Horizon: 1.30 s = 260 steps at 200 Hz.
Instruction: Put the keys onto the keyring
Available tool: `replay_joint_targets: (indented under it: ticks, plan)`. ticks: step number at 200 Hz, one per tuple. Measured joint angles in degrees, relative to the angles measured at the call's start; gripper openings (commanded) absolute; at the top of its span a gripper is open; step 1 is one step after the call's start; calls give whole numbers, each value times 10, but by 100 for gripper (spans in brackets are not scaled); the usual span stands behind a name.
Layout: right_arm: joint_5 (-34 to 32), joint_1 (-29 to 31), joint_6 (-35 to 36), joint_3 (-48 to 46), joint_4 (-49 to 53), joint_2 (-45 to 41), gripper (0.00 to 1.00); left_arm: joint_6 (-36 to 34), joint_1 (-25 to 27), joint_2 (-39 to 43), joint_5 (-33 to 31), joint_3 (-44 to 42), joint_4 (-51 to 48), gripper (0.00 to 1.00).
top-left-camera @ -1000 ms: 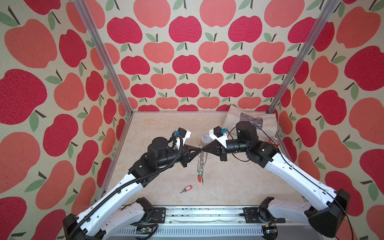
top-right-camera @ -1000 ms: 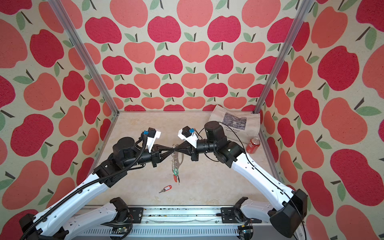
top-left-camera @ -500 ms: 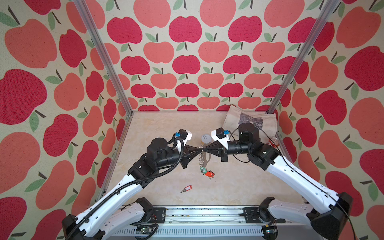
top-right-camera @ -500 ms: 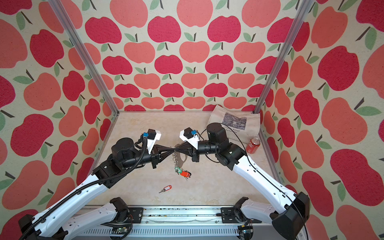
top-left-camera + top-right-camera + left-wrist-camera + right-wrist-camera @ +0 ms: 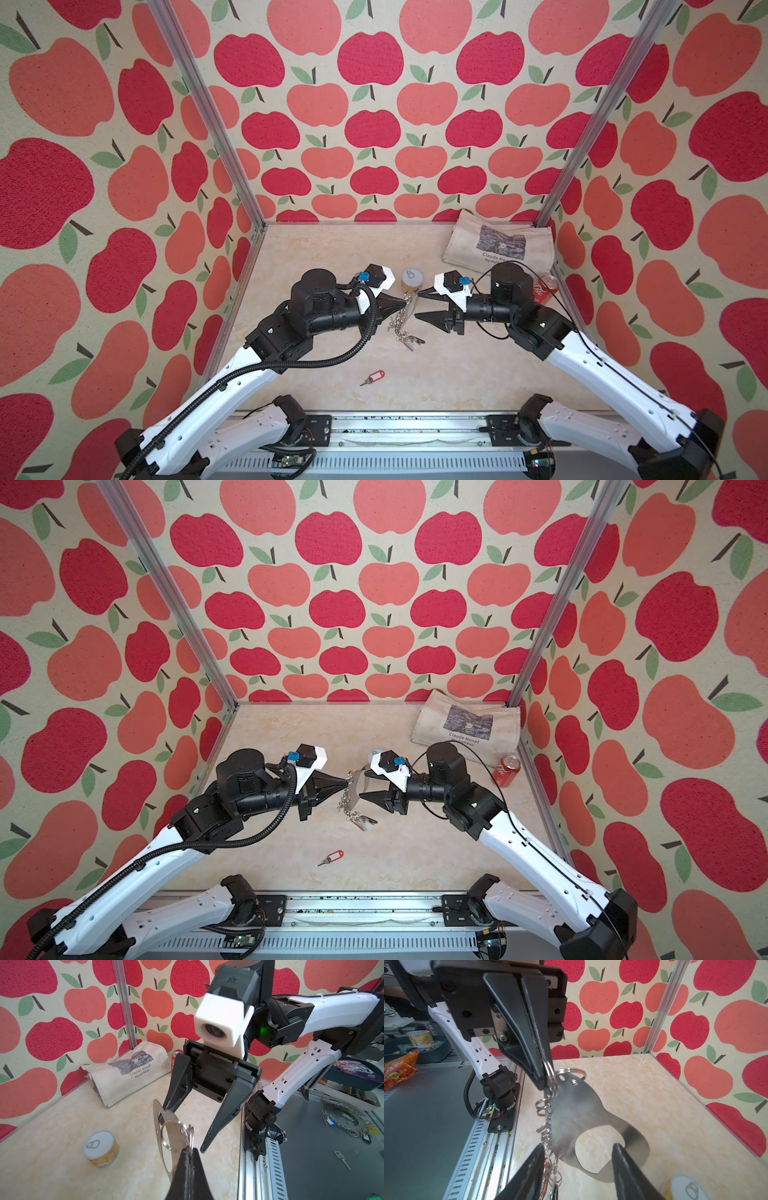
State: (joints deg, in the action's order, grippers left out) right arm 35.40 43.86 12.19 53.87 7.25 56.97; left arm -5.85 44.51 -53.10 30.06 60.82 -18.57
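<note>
The flat plate (image 5: 568, 1116) hangs in front of my right gripper's open fingers, away from the ring at my left gripper's fingers. Next, my right gripper moves over to that ring (image 5: 552, 1080).
The keyring (image 5: 575, 1109), a flat grey metal plate with a slot and a row of small rings, hangs in the air over the middle of the table (image 5: 457, 365). My left gripper (image 5: 189, 1149) is shut on one of its rings, as both top views show: left gripper (image 5: 405, 304), keyring (image 5: 353, 783). My right gripper (image 5: 577, 1147) is open, both fingers to the right of the plate. In both top views it faces the left one tip to tip, right gripper (image 5: 418, 305). Some keys (image 5: 411, 341) dangle from the lowest rings. A red-tagged key (image 5: 374, 377) lies loose on the table nearer the front.
A tin can (image 5: 411, 279) stands just behind the grippers. A cloth bag (image 5: 498, 245) lies at the back right, with a red soda can (image 5: 548, 286) beside the right wall. Patterned walls close three sides; a metal rail (image 5: 415, 432) runs along the front edge.
My right gripper has opened and let go of the keyring. The left gripper keeps its hold. The keys at the bottom have swung out to the right.
</note>
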Motion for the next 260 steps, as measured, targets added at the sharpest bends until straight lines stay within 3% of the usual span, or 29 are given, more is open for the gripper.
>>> replay_joint_targets:
  ticks: [38, 92, 121, 217, 260]
  plan:
    - [20, 0, 2, -17, -43, -42, 48, -66, 9, -26, -17, 27, -66, 0]
    - [71, 0, 15, -12, -40, -5, 34, -117, 9, -32, -21, 36, -106, 0]
    - [86, 0, 17, -8, -25, 0, 29, -124, 10, -32, -21, 44, -114, 0]
    - [107, 13, 17, 6, -23, 29, 29, -139, 18, -32, -15, 55, -126, 0]
    - [113, 18, 17, 6, -22, 30, 15, -148, 23, -34, -11, 56, -130, 0]
